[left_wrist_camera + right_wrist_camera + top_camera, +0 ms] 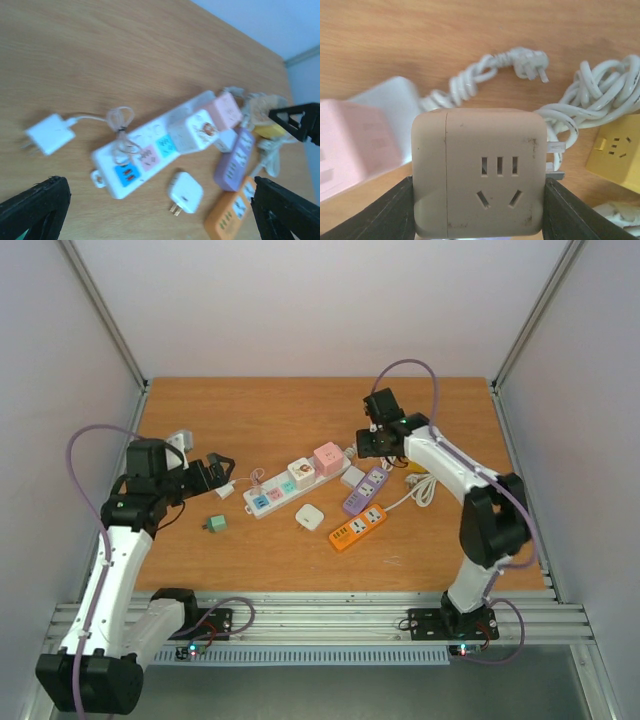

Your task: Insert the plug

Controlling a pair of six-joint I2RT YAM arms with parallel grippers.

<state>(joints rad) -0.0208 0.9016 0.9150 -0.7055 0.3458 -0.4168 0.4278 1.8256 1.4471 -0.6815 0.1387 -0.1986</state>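
The beige cube plug's pins (556, 159) poke out next to my right gripper's finger, so my left gripper needs to take the plug (480, 175) and give it back with the pins down.
A beige cube plug (480, 172) fills the right wrist view, its socket face towards the camera and its metal prongs (555, 161) sticking out on the right. My right gripper (480, 217) is shut on it, one finger against each side. In the top view that gripper (370, 444) hangs just right of the pink cube (327, 455), which sits on the white power strip (283, 487). My left gripper (222, 474) is open and empty at the strip's left end, over a white charger (50, 134) and its coiled cable. The strip's blue socket (126, 175) is free.
A white square plug (310, 517) lies in front of the strip. Purple (365, 490) and orange (358, 527) strips sit to its right. A yellow cube (615, 150) and tangled white cable (600, 95) lie beside the held plug. A small green plug (215, 525) is front left.
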